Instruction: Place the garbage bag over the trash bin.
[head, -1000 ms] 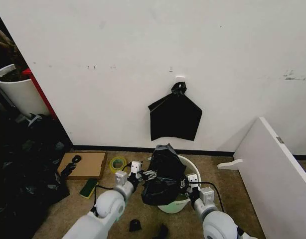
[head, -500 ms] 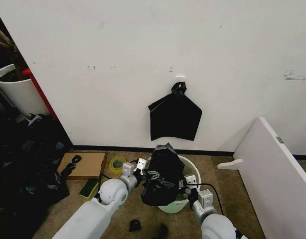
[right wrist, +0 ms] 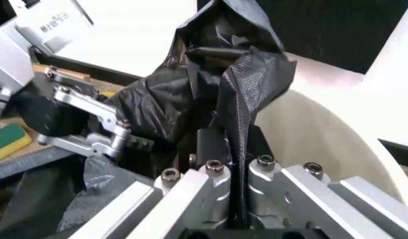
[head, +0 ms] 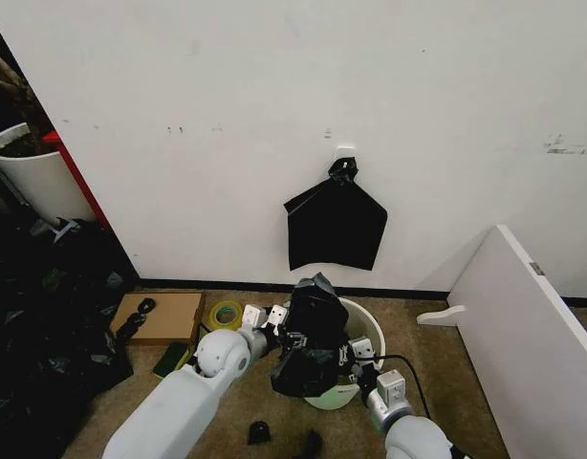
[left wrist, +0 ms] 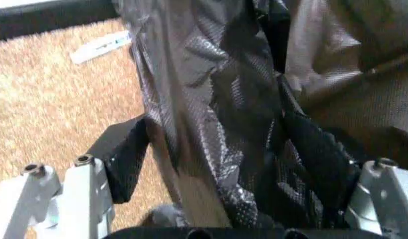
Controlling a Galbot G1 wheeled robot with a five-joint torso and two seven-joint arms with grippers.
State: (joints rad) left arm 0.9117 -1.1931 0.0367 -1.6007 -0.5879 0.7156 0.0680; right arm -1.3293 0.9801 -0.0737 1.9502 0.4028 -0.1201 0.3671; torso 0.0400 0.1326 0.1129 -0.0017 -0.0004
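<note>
I see the trash bin (head: 372, 330) standing free on the carpet, so the bin will tip and come along when I pull the garbage bag's edge at the bin's rim.
The trash bin (head: 372, 323) is a cream-white bucket standing on the carpet below the wall. The garbage bag (head: 313, 330), glossy black film, stands bunched over the bin's left half and hides that part of the rim. My right gripper (head: 355, 355) is at the bin's near edge, shut on a strip of the garbage bag (right wrist: 247, 84), with the trash bin (right wrist: 310, 134) wall beside it. My left gripper (head: 285, 334) reaches in from the left, open, its fingers spread on either side of a fold of the garbage bag (left wrist: 210, 99). In its own wrist view the left gripper (left wrist: 217, 149) straddles that film.
A flat knotted black bag (head: 336, 225) hangs on the wall above the bin. Cardboard (head: 164, 316), a yellow tape roll (head: 225, 313) and a green sponge (head: 169, 360) lie left of it. A white board (head: 523, 316) leans at right. Black sheeting (head: 45, 306) and a white pot (head: 31, 172) stand far left.
My left arm has swung right and forward, bringing its open gripper from beside the bag to around its film. The right gripper has edged slightly left, the bag hardly moving.
</note>
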